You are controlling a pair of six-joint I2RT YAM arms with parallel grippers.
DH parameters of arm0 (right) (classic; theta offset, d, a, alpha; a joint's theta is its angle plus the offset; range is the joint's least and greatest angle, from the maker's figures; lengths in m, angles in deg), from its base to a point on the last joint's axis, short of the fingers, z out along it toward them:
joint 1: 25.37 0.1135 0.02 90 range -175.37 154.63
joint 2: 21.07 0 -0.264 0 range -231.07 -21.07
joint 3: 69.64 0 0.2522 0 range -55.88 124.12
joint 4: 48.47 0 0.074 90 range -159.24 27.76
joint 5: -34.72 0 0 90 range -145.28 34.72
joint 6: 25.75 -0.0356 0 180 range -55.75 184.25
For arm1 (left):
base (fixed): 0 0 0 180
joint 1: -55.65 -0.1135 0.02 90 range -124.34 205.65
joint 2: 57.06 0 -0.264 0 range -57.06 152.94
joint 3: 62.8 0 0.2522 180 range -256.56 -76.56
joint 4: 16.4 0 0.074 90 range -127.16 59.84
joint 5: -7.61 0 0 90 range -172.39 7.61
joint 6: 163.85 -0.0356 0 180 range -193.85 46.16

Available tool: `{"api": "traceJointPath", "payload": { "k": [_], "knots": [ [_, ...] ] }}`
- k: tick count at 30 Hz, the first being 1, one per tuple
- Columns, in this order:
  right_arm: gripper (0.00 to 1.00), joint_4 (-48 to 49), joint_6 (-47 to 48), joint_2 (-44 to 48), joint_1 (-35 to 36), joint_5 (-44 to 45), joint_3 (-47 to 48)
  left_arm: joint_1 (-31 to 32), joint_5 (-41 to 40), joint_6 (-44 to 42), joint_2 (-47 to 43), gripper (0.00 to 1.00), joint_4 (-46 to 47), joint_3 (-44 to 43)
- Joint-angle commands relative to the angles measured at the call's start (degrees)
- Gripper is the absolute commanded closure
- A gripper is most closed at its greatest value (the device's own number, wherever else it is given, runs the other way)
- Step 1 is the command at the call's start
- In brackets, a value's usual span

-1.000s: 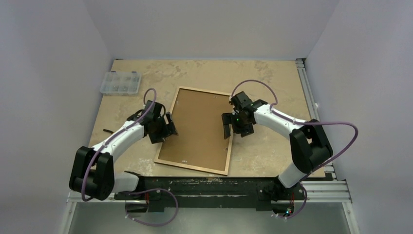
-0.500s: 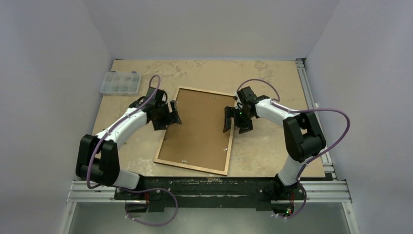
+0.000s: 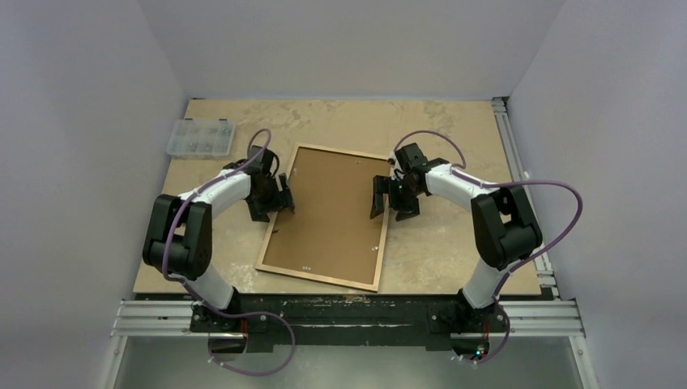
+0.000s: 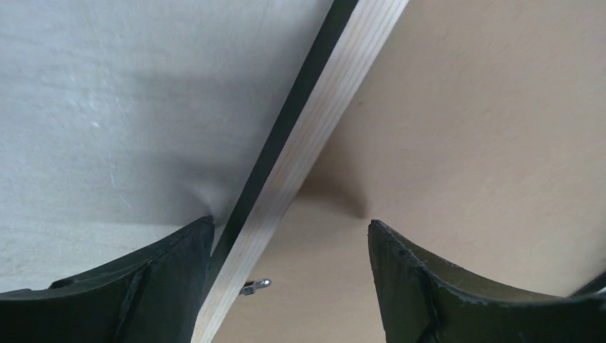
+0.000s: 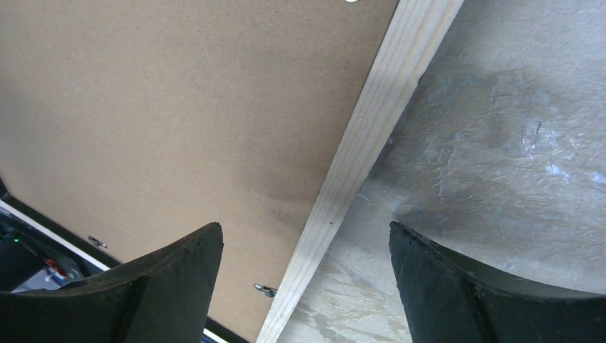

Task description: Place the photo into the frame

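Observation:
The frame's near bar (image 3: pixel 317 279) is at a slant to the table's front edge, so the robot's left gripper should pull the frame toward that edge (image 3: pixel 279 292) while the right gripper turns it square.
The frame (image 3: pixel 336 151) lies back up on the table, its light tan wood rim around a brown backing board (image 3: pixel 328 215). The photo is hidden. My left gripper (image 3: pixel 280 203) is open and straddles the frame's left rail (image 4: pixel 307 136); its midpoint (image 4: pixel 289 223) sits over the rail's inner edge, one finger over the table, the other over the board (image 4: pixel 464 128). My right gripper (image 3: pixel 381 201) is open and straddles the right rail (image 5: pixel 379 107); its midpoint (image 5: pixel 305 226) is over the rail. Small metal tabs (image 4: pixel 256 286) (image 5: pixel 266 289) stick out from the rails.
A clear plastic parts box (image 3: pixel 200 137) stands at the back left. A small black item (image 3: pixel 178 217) lies at the table's left edge. Aluminium rails run along the right side (image 3: pixel 514 154) and the front edge.
My left arm has swung its elbow in and shifted its gripper along the frame's left rail. My right gripper moved slightly farther along the right rail, then stayed still.

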Motion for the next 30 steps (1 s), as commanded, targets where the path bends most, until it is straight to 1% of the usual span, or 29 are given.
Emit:
{"api": "traceJointPath", "payload": {
  "k": [1,5,9,14,17,20,22,25,28,30],
  "knots": [
    [0.15,2.05,-1.29,0.15,-0.18,-2.6,0.44,1.32,1.74,1.29,-2.51,0.24,2.56,2.62],
    [0.15,2.23,-1.67,0.52,-0.2,-3.56,0.52,2.97,5.36,3.12,-1.56,0.25,4.74,4.62],
    [0.15,2.18,-1.6,1.15,-0.15,-4.96,0.23,6.92,7.34,5.67,-2.11,0.26,7.61,7.33],
    [0.15,1.28,-1.45,3.99,-0.16,-5.26,-1.92,12.68,8.36,10.13,-5.29,0.26,10.44,10.84],
    [0.15,0.45,-1.21,6.42,-0.26,-4.95,-3.85,15.39,9.59,13.56,-8.16,0.27,13.7,15.35],
    [0.15,-0.66,-0.85,9.02,-0.25,-4.14,-5.95,19.29,8.52,16.87,-12.19,0.27,14.86,18.54],
    [0.14,-0.92,-0.76,10.72,-0.26,-3.49,-7.29,21.43,7.55,18.66,-14.12,0.27,14.77,19.98],
    [0.12,-1.16,-0.61,11.25,-0.36,-0.01,-8.0,21.99,5.54,19.62,-16.03,0.25,13.36,21.36],
    [0.09,-2.09,-0.02,9.83,-0.63,3.69,-5.91,21.9,1.38,17.79,-16.3,0.23,8.42,19.11],
    [0.08,-3.32,0.4,8.63,-0.95,6.35,-2.82,21.67,-0.24,16.36,-15.82,0.22,5.19,16.66]
  ]
}}
